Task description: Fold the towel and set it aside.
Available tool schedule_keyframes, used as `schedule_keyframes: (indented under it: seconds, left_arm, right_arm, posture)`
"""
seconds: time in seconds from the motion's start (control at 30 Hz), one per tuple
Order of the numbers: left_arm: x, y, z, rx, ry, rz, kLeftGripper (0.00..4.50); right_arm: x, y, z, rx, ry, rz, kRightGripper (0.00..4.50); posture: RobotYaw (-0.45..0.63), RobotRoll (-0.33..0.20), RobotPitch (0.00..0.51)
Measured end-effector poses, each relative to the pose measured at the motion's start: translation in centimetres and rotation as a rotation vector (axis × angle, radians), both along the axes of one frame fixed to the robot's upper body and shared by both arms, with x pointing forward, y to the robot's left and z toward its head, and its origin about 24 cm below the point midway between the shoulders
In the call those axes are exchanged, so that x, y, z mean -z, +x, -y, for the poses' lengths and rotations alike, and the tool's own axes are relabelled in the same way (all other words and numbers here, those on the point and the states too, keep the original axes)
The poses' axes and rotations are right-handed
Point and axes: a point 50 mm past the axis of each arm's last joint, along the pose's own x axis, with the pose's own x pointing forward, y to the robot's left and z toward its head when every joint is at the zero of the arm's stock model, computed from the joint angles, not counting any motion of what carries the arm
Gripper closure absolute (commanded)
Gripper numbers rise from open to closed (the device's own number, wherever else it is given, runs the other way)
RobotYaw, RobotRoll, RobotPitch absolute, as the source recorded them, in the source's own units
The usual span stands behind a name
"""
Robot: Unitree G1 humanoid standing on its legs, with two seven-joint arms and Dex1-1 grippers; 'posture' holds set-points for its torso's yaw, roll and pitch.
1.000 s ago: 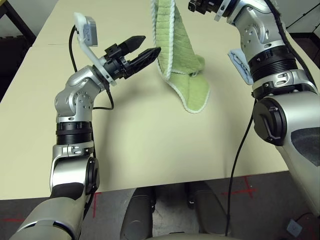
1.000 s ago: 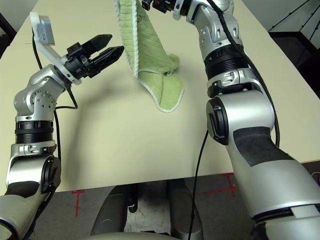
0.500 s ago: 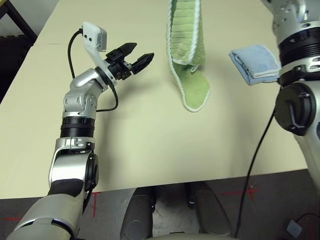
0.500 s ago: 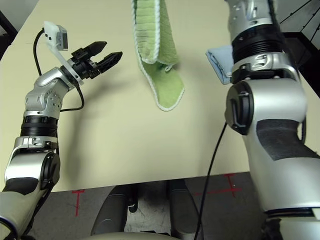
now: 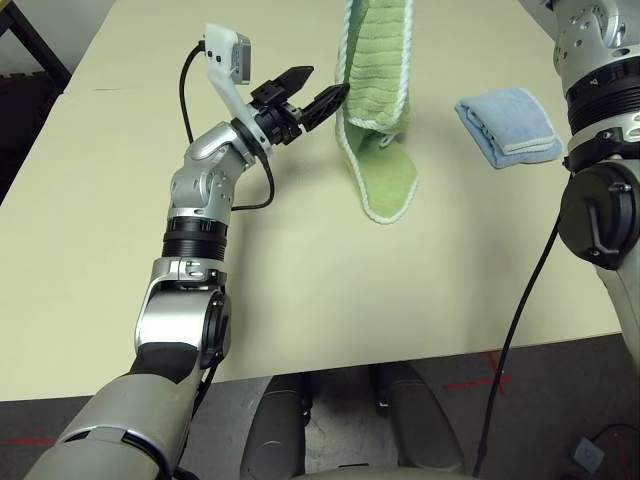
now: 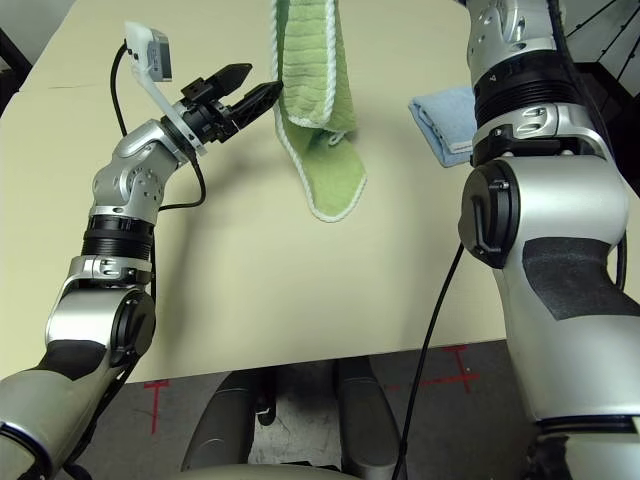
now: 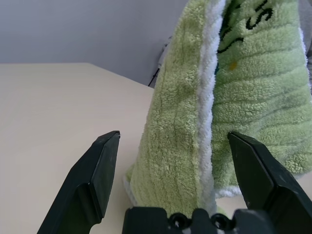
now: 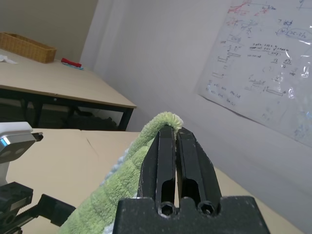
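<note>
Next, I back off and pinch the towel's loose lower corner (image 5: 387, 213) before I spread the towel, because my left gripper's fingers are open at the towel's hanging edge (image 5: 352, 104), not yet around the fold, and well above the towel's loose corner.
The towel (image 5: 378, 70), light green terry with white edging, hangs from above the picture's top edge, its lower end (image 5: 385, 195) draped on the table. In the right wrist view my right gripper (image 8: 174, 134) is shut on the towel's top edge (image 8: 163, 120). My left gripper (image 5: 312, 90) is open at the towel's left hanging edge. In the left wrist view its fingers (image 7: 100, 170) stand in front of the towel's white-edged fold (image 7: 207, 122), which bears dark embroidered letters.
A folded light blue cloth (image 5: 508, 125) lies at the right of the tan table (image 5: 300, 280), next to my right arm (image 5: 598, 110). A black cable (image 5: 515, 330) hangs from that arm over the table's front edge.
My left gripper has moved right and forward, from apart from the towel to its hanging edge, with its fingers open but not yet around the fold. The towel still hangs, but its upper part has moved right.
</note>
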Motion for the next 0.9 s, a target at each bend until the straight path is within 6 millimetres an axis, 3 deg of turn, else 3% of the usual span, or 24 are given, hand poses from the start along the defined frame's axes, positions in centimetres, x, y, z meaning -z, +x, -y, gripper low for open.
schedule_keyframes:
  seconds: [0.17, 0.27, 0.53, 0.9]
  left_arm:
    - [0.8, 0.2, 0.7, -0.034, 0.067, -0.019, 0.0]
    - [2.4, 0.7, 0.7, -0.065, 0.135, -0.063, 0.0]
    - [6.0, 1.7, -2.3, -0.189, 0.28, -0.166, 0.0]
    - [6.7, 2.0, -5.8, -0.297, 0.332, -0.193, 0.0]
  right_arm:
    - [-0.5, -0.1, -0.1, 0.005, 0.012, 0.006, 4.44]
    - [-0.8, -0.1, 0.4, 0.027, 0.026, 0.013, 4.44]
    - [-1.1, -0.1, 1.8, 0.078, 0.063, 0.014, 4.44]
    - [-1.5, -0.3, 3.3, 0.131, 0.109, 0.023, 4.44]
  posture:
    - [-0.04, 0.0, 0.223]
    - [-0.04, 0.0, 0.223]
    - [-0.05, 0.0, 0.223]
    - [-0.05, 0.0, 0.221]
